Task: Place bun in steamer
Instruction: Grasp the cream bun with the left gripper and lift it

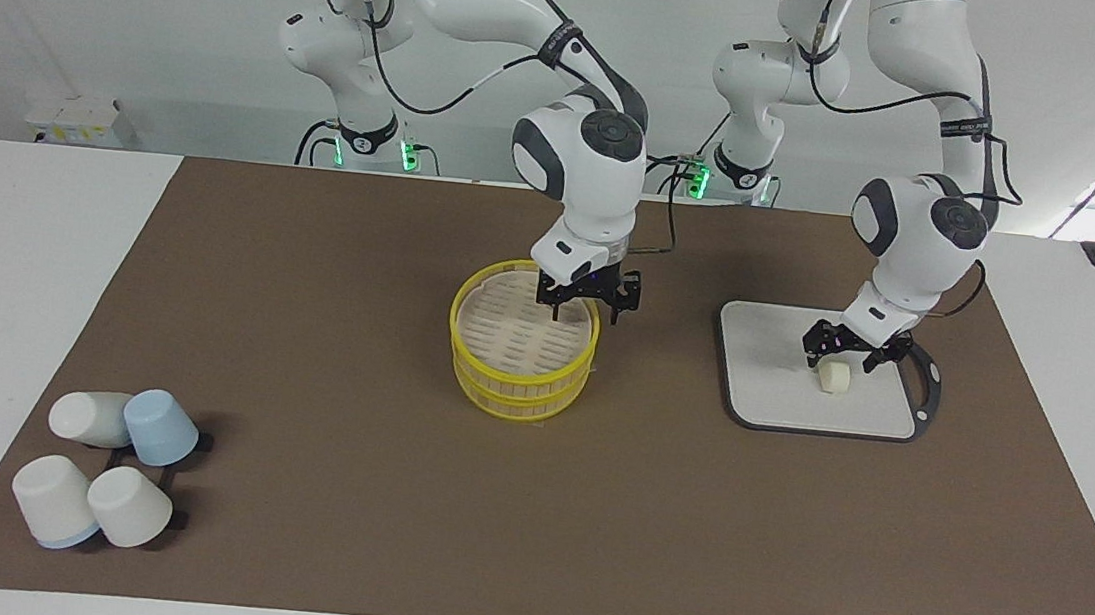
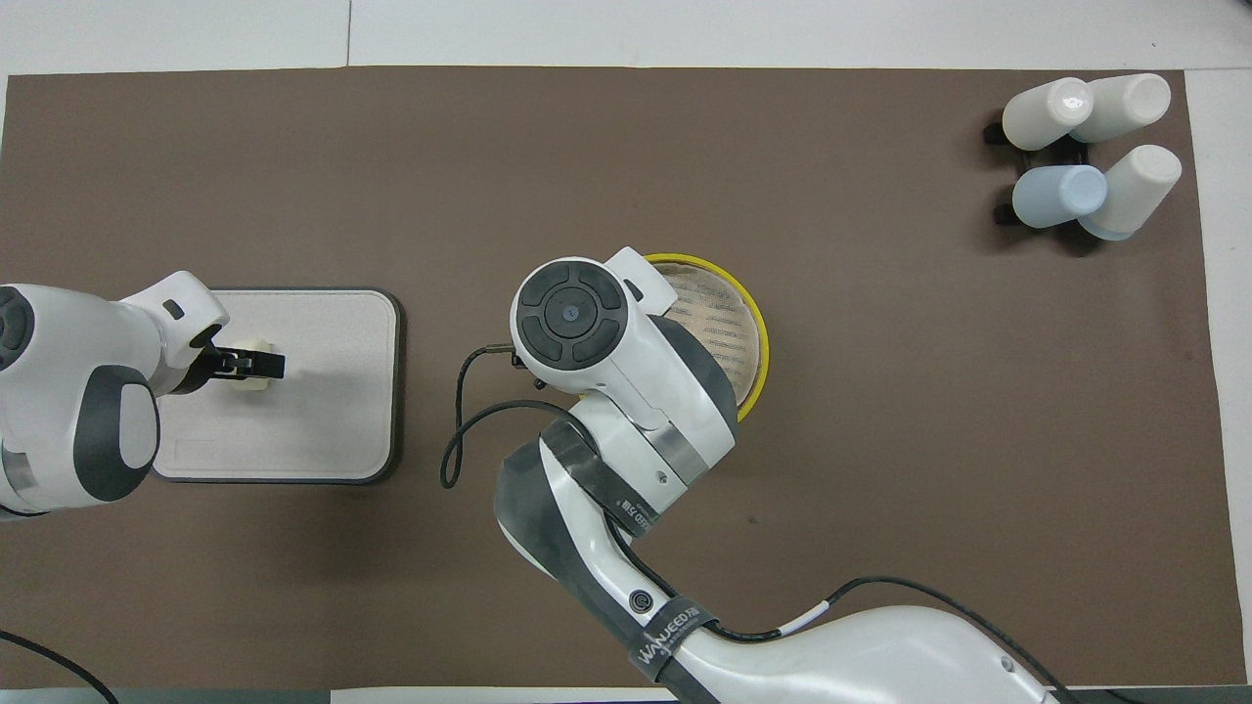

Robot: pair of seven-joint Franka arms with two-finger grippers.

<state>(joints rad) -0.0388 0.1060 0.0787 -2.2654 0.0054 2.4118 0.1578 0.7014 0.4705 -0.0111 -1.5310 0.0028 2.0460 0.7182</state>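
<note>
The top piece [image 1: 511, 328] is covering the steamer, so my right gripper needs to lift it out of the way by its rim [image 1: 594, 317] before my left gripper lowers the bun in.
The bun [image 1: 834, 377] is a small cream-white piece lying on a white board [image 1: 772, 379] toward the left arm's end of the table. My left gripper [image 1: 844, 360] hangs just above the bun, fingers spread to either side of it, not closed on it. In the overhead view the left gripper [image 2: 250, 364] covers most of the bun [image 2: 256, 383]. The yellow-rimmed steamer [image 1: 519, 345] stands mid-table with its pale slotted top piece on. My right gripper [image 1: 587, 313] is open at the steamer's rim, one finger over the top piece and one outside. In the overhead view the right arm hides part of the steamer [image 2: 724, 323].
The white board [image 2: 323, 391] has a dark rim and a dark loop handle [image 1: 929, 390]. Several upturned white and blue cups [image 1: 105, 471] sit on a black rack at the right arm's end, farther from the robots; they also show in the overhead view [image 2: 1091, 147]. A brown mat [image 1: 350, 379] covers the table.
</note>
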